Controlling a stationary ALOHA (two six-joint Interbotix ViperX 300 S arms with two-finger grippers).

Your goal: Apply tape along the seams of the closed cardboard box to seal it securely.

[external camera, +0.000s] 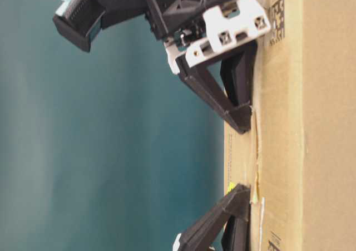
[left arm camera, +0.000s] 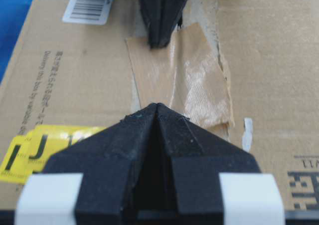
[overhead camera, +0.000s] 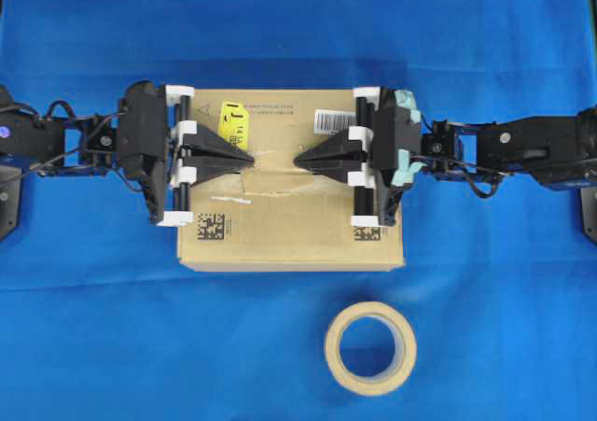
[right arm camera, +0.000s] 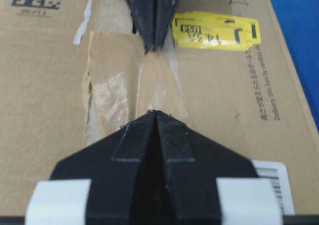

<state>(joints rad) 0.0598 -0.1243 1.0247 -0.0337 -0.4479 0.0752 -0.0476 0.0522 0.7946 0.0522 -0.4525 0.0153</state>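
Note:
Next, I slide my right gripper inward over the tape's middle [overhead camera: 273,171], because a crease stands in the tape [right arm camera: 138,85] while my right gripper's fingers press near the tape's end.
The cardboard box [overhead camera: 289,230] lies flat on the blue cloth with its flaps closed. A tan piece of tape [overhead camera: 275,178] lies on the box top, over the seam. My left gripper [overhead camera: 252,160] is shut, with its tip down on the tape's left end. My right gripper [overhead camera: 297,160] is also shut, with its tip on the tape's right end. The tips face each other a short way apart. In the left wrist view my left gripper [left arm camera: 157,105] points at the glossy tape [left arm camera: 179,75]. The right wrist view shows my right gripper [right arm camera: 157,112] at the tape [right arm camera: 134,85].
A beige tape roll [overhead camera: 370,348] lies on the cloth in front of the box. On the box top are a yellow sticker [overhead camera: 233,125], a white barcode label [overhead camera: 334,119] and black square codes [overhead camera: 212,226]. A pale torn strip [overhead camera: 229,198] lies by the seam.

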